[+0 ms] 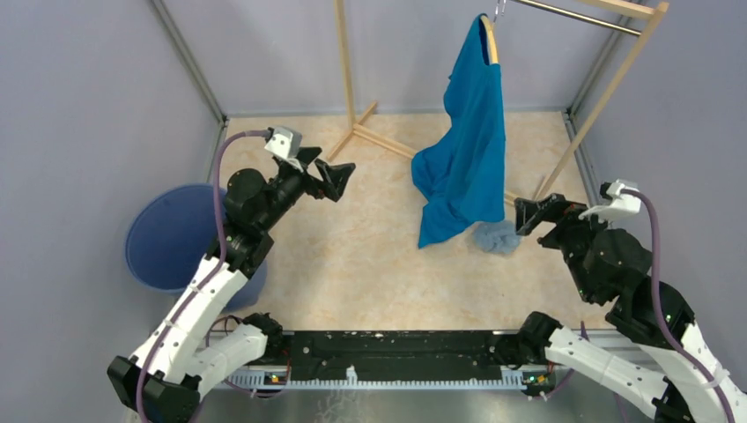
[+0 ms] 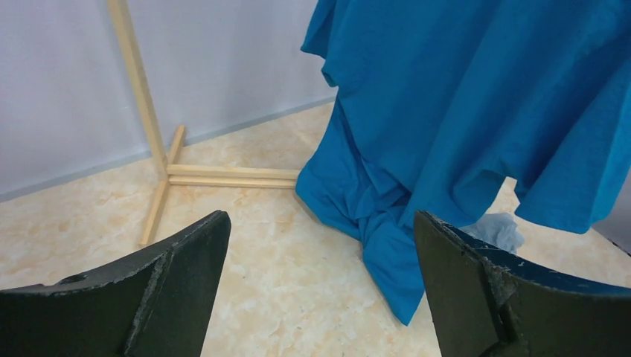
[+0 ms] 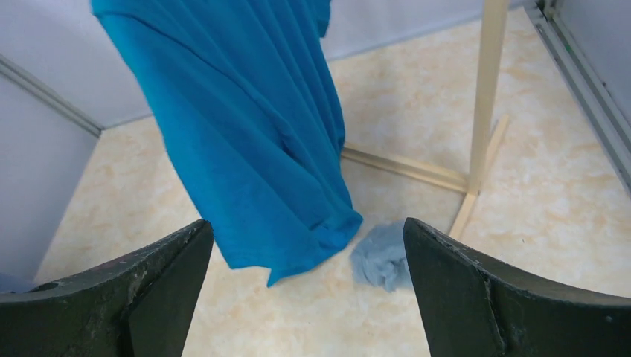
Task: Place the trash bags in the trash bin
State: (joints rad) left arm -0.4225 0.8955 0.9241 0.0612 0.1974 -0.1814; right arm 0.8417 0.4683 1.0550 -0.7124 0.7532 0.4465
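I can see the trash bag's near edge clear of the T-shirt's hem [image 1: 483,221], so I should keep lowering my right gripper to that edge [image 1: 499,249] and close it there.
The trash bag [image 1: 498,236] is a crumpled pale blue-grey wad lying on the marbled floor, just right of the hanging shirt's hem. It also shows in the right wrist view as the trash bag [image 3: 381,256] and, partly hidden behind one finger, in the left wrist view as the trash bag [image 2: 497,230]. The round blue trash bin [image 1: 167,233] stands at the far left, behind my left arm. My left gripper [image 1: 330,172] hovers open mid-left, well away from the bag; its jaws [image 2: 320,219] are empty. My right gripper [image 1: 533,218] is open just right of the bag, and nothing sits between its jaws [image 3: 306,223].
A bright blue T-shirt [image 1: 467,150] hangs from a wooden rack [image 1: 352,88], its lower edge draping onto the floor beside the bag. The rack's floor bars [image 1: 388,141] and slanted right leg [image 1: 608,97] cross the back area. Grey walls enclose the workspace.
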